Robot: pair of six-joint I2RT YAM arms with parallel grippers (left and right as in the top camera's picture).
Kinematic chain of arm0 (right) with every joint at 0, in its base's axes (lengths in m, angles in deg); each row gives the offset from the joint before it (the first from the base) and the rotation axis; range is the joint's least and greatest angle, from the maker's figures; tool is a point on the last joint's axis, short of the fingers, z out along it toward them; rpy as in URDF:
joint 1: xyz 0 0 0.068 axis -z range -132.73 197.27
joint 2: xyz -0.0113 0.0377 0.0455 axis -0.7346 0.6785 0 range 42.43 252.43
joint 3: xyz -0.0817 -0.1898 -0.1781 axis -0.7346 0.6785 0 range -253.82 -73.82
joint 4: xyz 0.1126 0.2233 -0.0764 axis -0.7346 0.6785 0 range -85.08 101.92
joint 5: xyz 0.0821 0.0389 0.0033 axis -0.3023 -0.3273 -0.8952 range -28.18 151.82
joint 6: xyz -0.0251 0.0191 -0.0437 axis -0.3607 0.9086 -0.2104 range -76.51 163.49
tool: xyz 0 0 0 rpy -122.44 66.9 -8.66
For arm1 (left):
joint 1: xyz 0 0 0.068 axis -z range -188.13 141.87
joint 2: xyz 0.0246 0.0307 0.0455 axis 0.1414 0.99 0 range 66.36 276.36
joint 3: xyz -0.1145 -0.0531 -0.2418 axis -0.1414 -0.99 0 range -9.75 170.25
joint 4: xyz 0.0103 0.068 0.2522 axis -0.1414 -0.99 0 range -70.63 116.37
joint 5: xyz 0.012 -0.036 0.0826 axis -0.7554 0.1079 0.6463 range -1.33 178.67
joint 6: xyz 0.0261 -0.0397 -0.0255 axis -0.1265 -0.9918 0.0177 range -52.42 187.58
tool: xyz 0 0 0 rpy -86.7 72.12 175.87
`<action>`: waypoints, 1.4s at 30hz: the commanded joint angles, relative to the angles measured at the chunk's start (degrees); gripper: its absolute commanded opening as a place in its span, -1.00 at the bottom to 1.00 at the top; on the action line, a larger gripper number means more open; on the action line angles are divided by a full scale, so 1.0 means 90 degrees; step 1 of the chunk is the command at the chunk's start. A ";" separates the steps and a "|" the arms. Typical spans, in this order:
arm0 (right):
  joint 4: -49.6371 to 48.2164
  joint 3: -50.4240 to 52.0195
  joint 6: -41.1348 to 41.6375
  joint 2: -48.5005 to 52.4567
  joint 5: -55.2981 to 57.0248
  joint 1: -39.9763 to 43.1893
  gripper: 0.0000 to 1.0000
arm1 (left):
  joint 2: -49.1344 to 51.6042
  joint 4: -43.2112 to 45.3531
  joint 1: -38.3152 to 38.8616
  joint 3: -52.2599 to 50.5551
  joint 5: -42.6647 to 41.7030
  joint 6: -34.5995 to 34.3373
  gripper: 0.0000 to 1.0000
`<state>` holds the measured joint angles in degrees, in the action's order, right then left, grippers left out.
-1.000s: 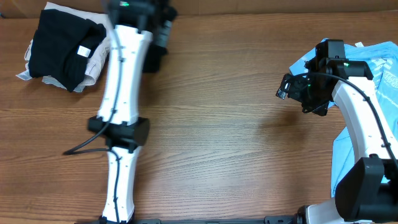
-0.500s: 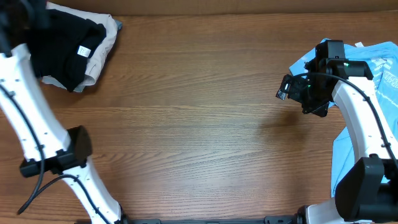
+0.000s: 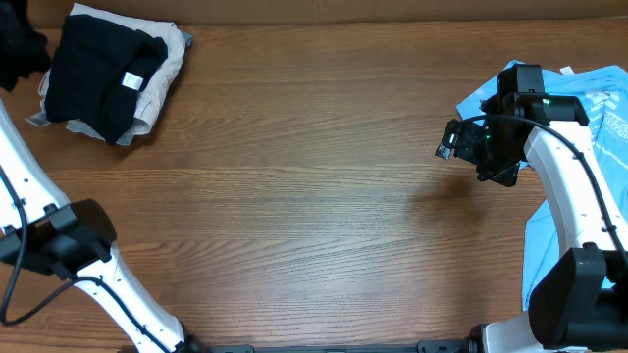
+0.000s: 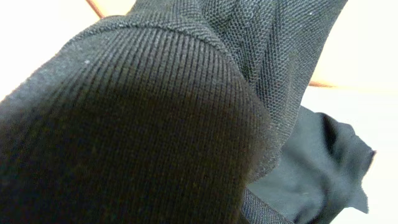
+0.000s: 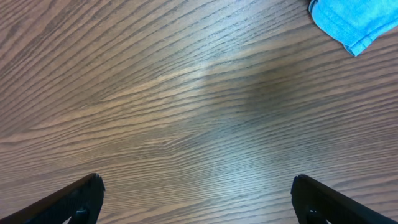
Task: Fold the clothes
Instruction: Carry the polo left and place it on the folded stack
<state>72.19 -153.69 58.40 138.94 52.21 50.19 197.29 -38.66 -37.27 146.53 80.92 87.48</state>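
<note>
The black ribbed fabric is held beside the pile, and the folded black T-shirt lies clear. My left gripper should now go until it is over the pile and let go there.
A black garment with a white label lies folded on a pale garment at the table's back left. My left gripper is at the far left edge beside that pile. In the left wrist view black ribbed fabric fills the frame and hides the jaws. Light blue T-shirts with white print lie at the right edge; one corner shows in the right wrist view. My right gripper hovers over bare wood, open and empty, also seen in the right wrist view.
The wooden table runs between the two piles. My left arm stands along the left edge. My right arm rises over the blue pile at the right.
My left arm has swung from the table's upper middle out to the far left edge, past the black pile. The right arm has not moved.
</note>
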 commanded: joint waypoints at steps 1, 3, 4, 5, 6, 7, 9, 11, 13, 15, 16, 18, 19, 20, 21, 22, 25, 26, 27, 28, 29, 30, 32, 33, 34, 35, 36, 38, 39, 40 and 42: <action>0.0022 -0.0080 -0.0015 -0.0080 0.0066 0.0029 1.00 | -0.0019 0.0194 0.0068 -0.0073 -0.0216 0.1064 -0.92; 0.0068 -0.0080 -0.0017 -0.0080 0.0066 0.0029 1.00 | 0.0007 0.0165 0.0087 -0.0104 -0.0112 0.1379 -0.92; 0.0090 -0.0080 -0.0017 -0.0080 0.0066 0.0029 1.00 | 0.0019 0.0160 0.0092 -0.0131 0.0002 0.1462 -0.92; 0.0104 -0.0080 -0.0017 -0.0080 0.0068 0.0029 1.00 | 0.0024 0.0160 0.0092 -0.0155 0.0138 0.1472 -0.92; 0.0114 -0.0080 -0.0017 -0.0080 0.0066 0.0029 1.00 | 0.0053 0.0165 0.0092 -0.0160 0.0197 0.1472 -0.92; 0.0114 -0.0080 -0.0019 -0.0080 0.0066 0.0029 1.00 | 0.0068 0.0172 0.0092 -0.0160 0.0214 0.1469 -0.92; 0.0114 -0.0080 -0.0017 -0.0080 0.0066 0.0029 1.00 | 0.0112 0.0214 0.0102 -0.0163 0.0211 0.1462 -0.92; 0.0114 -0.0080 -0.0017 -0.0080 0.0063 0.0029 1.00 | 0.0180 0.0270 0.0117 -0.0165 0.0228 0.1464 -0.92; 0.0119 -0.0080 -0.0017 -0.0080 0.0063 0.0029 1.00 | 0.0236 0.0306 0.0117 -0.0170 0.0226 0.1460 -0.92; 0.0141 -0.0080 -0.0019 -0.0080 0.0066 0.0029 1.00 | 0.0282 0.0321 0.0117 -0.0170 0.0223 0.1460 -0.92; 0.0158 -0.0080 -0.0017 -0.0080 0.0066 0.0029 1.00 | 0.0306 0.0323 0.0117 -0.0172 0.0223 0.1460 -0.92; 0.0163 -0.0080 -0.0017 -0.0080 0.0066 0.0029 1.00 | 0.0328 0.0345 0.0119 -0.0187 0.0214 0.1457 -0.92; 0.0160 -0.0080 -0.0017 -0.0080 0.0066 0.0029 1.00 | 0.0328 0.0372 0.0126 -0.0202 0.0216 0.1455 -0.92; 0.0158 -0.0080 -0.0017 -0.0080 0.0066 0.0029 1.00 | 0.0330 0.0408 0.0136 -0.0223 0.0216 0.1452 -0.92; 0.0158 -0.0080 -0.0017 -0.0080 0.0066 0.0029 1.00 | 0.0330 0.0444 0.0155 -0.0243 0.0216 0.1455 -0.92; 0.0160 -0.0080 -0.0017 -0.0080 0.0066 0.0029 1.00 | 0.0330 0.0466 0.0170 -0.0255 0.0214 0.1452 -0.92; 0.0209 -0.0080 -0.0019 -0.0080 0.0068 0.0029 1.00 | 0.0357 0.0512 0.0245 -0.0306 0.0153 0.1304 -0.92; 0.0231 -0.0080 -0.0019 -0.0080 0.0068 0.0029 1.00 | 0.0369 0.0512 0.0277 -0.0318 0.0109 0.1282 -0.92; 0.0253 -0.0080 -0.0019 -0.0080 0.0068 0.0029 1.00 | 0.0406 0.0505 0.0311 -0.0328 0.0024 0.1268 -0.92; 0.0265 -0.0080 -0.0019 -0.0080 0.0068 0.0029 1.00 | 0.0430 0.0498 0.0345 -0.0347 -0.0019 0.1234 -0.92; 0.0279 -0.0080 -0.0019 -0.0080 0.0068 0.0029 1.00 | 0.0469 0.0491 0.0389 -0.0374 -0.0080 0.1234 -0.92; 0.0282 -0.0080 -0.0019 -0.0080 0.0068 0.0029 1.00 | 0.0503 0.0464 0.0430 -0.0386 -0.0136 0.1192 -0.92; 0.0284 -0.0080 -0.0019 -0.0080 0.0068 0.0029 1.00 | 0.0607 0.0420 0.0542 -0.0406 -0.0148 0.0967 -0.92; 0.0284 -0.0080 -0.0019 -0.0080 0.0066 0.0029 1.00 | 0.0651 0.0396 0.0595 -0.0408 -0.0158 0.0833 -0.92; 0.0287 -0.0080 -0.0019 -0.0080 0.0066 0.0029 1.00 | 0.0721 0.0376 0.0661 -0.0408 -0.0155 0.0712 -0.92; 0.0296 -0.0080 -0.0019 -0.0080 0.0066 0.0029 1.00 | 0.0770 0.0333 0.0726 -0.0408 -0.0151 0.0607 -0.92; 0.0299 -0.0080 -0.0019 -0.0080 0.0066 0.0029 1.00 | 0.0843 0.0270 0.0809 -0.0408 -0.0155 0.0554 -0.92; 0.0311 -0.0080 -0.0019 -0.0080 0.0066 0.0029 1.00 | 0.0957 0.0134 0.0952 -0.0408 -0.0155 0.0508 -0.82; 0.0323 -0.0080 -0.0019 -0.0080 0.0066 0.0029 1.00 | 0.1042 0.0046 0.1039 -0.0408 -0.0151 0.0493 -0.61; 0.0328 -0.0080 -0.0019 -0.0080 0.0066 0.0029 1.00 | 0.1083 -0.0046 0.1110 -0.0410 -0.0148 0.0476 -0.22; 0.0328 -0.0080 -0.0019 -0.0080 0.0066 0.0029 1.00 | 0.1175 -0.0199 0.1256 -0.0410 -0.0151 0.0372 0.69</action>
<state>75.12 -153.69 58.47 138.94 52.21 50.21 206.38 -39.60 -27.90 143.17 80.92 93.32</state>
